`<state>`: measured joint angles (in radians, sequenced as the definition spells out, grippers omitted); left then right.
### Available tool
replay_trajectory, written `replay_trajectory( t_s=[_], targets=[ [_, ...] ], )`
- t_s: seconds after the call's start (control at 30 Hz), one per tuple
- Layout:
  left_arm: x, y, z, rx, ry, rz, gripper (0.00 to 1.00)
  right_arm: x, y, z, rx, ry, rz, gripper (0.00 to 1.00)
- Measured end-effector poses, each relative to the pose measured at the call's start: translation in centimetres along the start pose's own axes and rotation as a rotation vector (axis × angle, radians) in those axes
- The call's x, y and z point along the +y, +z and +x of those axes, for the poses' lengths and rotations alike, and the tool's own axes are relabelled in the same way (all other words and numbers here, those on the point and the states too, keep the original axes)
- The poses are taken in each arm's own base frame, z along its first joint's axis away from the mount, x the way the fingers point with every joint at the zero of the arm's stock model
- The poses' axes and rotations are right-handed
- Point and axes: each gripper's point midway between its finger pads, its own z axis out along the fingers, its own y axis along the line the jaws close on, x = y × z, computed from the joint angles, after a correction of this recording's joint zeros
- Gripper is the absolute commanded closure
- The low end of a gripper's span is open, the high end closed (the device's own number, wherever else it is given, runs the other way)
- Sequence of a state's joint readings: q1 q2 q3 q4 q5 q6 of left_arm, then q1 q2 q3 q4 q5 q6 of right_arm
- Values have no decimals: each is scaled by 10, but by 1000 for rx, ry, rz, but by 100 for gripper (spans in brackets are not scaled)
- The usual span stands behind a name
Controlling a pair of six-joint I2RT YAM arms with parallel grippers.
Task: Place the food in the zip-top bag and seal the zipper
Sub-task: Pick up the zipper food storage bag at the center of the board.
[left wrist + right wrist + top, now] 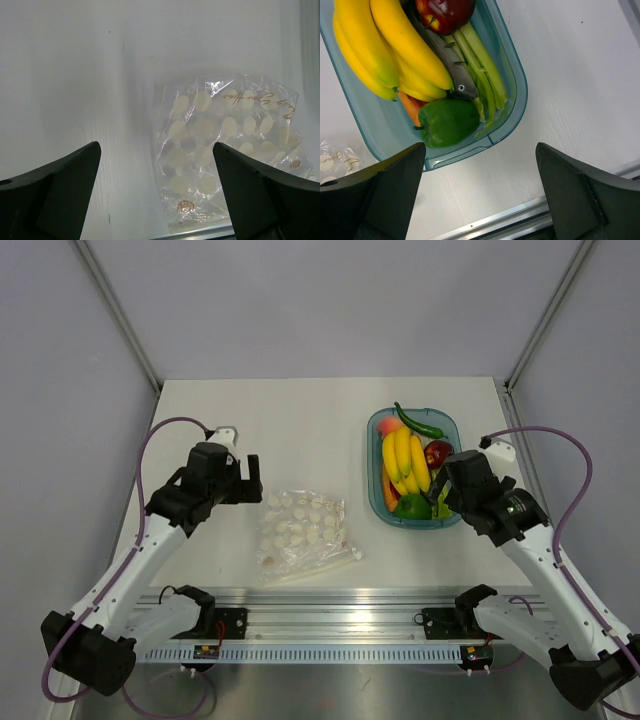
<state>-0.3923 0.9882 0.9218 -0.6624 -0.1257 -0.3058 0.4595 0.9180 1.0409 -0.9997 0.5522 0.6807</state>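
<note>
The zip-top bag's near edge is flat and clear of the tray. My left gripper should keep going toward that edge until its open fingers are on both sides of it.
The zip-top bag lies flat and empty on the table's near middle; it also shows in the left wrist view. Its zipper cannot be made out. The food sits in a teal tray: yellow bananas, dark red apple, green pepper, green chili. In the right wrist view I see the bananas, apple, green pepper and tray. My left gripper is open, left of the bag. My right gripper is open over the tray's near right corner.
A metal rail runs along the table's near edge, close below the bag. Grey walls and frame posts bound the table at back and sides.
</note>
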Motion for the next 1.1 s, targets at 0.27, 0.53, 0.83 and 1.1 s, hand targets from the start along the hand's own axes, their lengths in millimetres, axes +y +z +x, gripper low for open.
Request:
replay_trajectory(
  t_s=[0.27,0.53,0.83,1.1],
  targets=[
    [-19,0,14,65,128,19,1,9,2,6,15,10,-50,1],
    [-82,-13,62,124,474,117,11,14,1,12,38,15,-89,1],
    [-126,-14,141,253,834,163,31,23,-8,5,14,49,-158,1],
    [-140,-5,184,322,974,157,34,28,-4,10,41,41,-170,1]
  ],
)
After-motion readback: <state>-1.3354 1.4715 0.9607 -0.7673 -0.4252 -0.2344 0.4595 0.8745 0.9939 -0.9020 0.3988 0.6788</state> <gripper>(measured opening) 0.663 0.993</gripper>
